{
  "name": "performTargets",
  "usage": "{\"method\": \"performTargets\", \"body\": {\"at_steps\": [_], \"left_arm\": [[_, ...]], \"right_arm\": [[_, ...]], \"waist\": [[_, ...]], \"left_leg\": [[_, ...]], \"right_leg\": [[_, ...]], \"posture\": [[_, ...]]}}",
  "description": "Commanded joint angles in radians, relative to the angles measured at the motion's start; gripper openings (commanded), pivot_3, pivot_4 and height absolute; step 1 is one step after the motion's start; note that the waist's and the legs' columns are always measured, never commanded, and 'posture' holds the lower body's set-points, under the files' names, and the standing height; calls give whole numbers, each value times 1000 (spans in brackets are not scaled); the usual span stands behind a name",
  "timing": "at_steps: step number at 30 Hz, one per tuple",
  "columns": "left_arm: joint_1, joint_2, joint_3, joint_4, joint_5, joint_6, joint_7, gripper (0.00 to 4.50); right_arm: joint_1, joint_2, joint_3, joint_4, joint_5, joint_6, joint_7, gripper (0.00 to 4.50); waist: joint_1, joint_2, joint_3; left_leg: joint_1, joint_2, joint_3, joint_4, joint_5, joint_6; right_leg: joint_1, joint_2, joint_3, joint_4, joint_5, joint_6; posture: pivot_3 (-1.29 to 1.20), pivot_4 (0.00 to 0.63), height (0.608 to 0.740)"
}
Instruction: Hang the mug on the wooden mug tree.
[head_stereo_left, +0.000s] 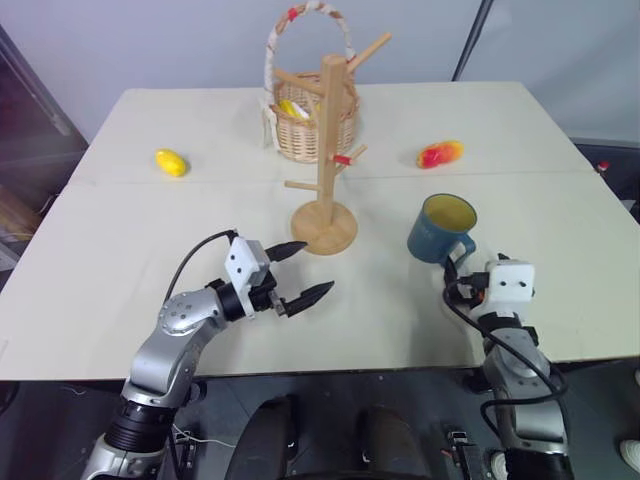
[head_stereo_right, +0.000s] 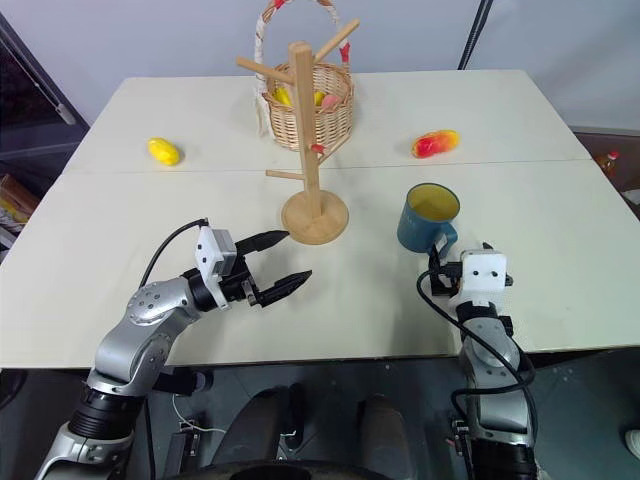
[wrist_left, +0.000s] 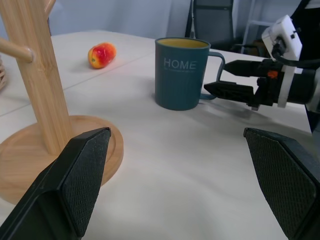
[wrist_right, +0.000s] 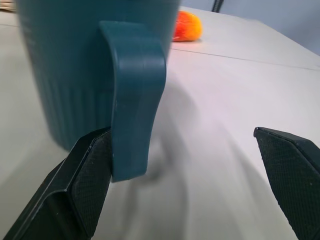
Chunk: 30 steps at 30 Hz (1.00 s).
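I expect the mug (head_stereo_left: 437, 231) to hang tipped sideways when I slide it onto the red-tipped peg, because the dark blue mug's loop handle (head_stereo_left: 463, 248) sticks out from its side.
The dark blue mug (head_stereo_left: 440, 228) with a yellow inside stands upright on the table, right of the wooden mug tree (head_stereo_left: 327, 150), with its handle (wrist_right: 135, 100) turned toward me. My right gripper (wrist_right: 182, 132) is open at the handle. The handle sits between the fingers, close against one finger (wrist_right: 85, 170). The left wrist view shows the word HOME on the mug (wrist_left: 181, 70) and the right gripper's fingers (wrist_left: 235, 91) on either side of the handle. My left gripper (head_stereo_left: 315, 268) hangs open and empty just in front of the tree's round base (head_stereo_left: 324, 228).
A woven wicker basket (head_stereo_left: 310, 120) with fruit in it stands behind the tree. A yellow fruit (head_stereo_left: 171, 162) lies at the far left and a red-orange fruit (head_stereo_left: 439, 154) at the far right. The table's front edge (head_stereo_left: 300, 372) is close below both grippers.
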Motion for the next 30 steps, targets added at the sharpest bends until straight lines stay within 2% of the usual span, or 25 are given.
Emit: {"method": "performTargets", "body": {"at_steps": [1, 3, 6, 13, 17, 25, 28, 30], "left_arm": [[2, -2, 9, -8, -1, -31, -6, 4500], [4, -2, 10, -5, 0, -38, -7, 4500], [14, -2, 10, 4, 3, -55, -9, 4500], [10, -3, 15, 22, 0, -73, -9, 4500], [-10, -5, 22, 22, -12, -62, 0, 4500], [-21, 12, 57, 0, -38, -37, 15, 4500], [-11, 42, 110, 16, -42, -35, 22, 4500], [-6, 63, 140, 31, -42, -39, 20, 4500]], "right_arm": [[-27, 3, -23, 1, 13, 1, -10, 4467], [-35, 5, -24, 9, 19, 4, -6, 4467], [-51, 8, -23, 23, 36, 2, 7, 3581], [-78, 11, -12, 34, 73, -2, 40, 67], [-71, 2, -2, 15, 81, -4, 69, 19], [-81, -214, 110, -95, -6, -93, 290, 19], [-166, -332, 164, -170, -1, -106, 436, 19], [-262, -369, 186, -204, 23, -45, 485, 19]], "waist": [[0, 0, 0], [0, 0, 0], [-1, 0, 0], [-1, 0, 0], [0, 0, 0], [-3, 0, 0], [-10, 1, 1], [-15, 1, 1]], "left_leg": [[0, 0, 0, 0, 0, 0], [0, 0, 0, 0, 0, 0], [0, 0, 0, 0, 0, 0], [0, 0, 0, 0, 0, 0], [0, 0, 0, 0, 0, 0], [0, 0, 0, 1, 0, 0], [0, 0, 0, 1, 0, 0], [0, 1, 0, 1, 0, 0]], "right_leg": [[0, 0, 0, 0, 0, 0], [0, 0, 0, 0, 0, 0], [0, 0, 0, 0, 0, 0], [0, 0, 0, 0, 0, 0], [0, 0, 0, 1, 0, 1], [0, 1, 0, 1, 0, 1], [0, 1, 0, 1, 0, 1], [0, 1, 0, 2, 0, 1]], "posture": [[0, 150, 740], [0, 150, 740], [0, 150, 740], [0, 150, 740], [0, 150, 740], [0, 150, 740], [0, 150, 740], [0, 150, 740]]}}
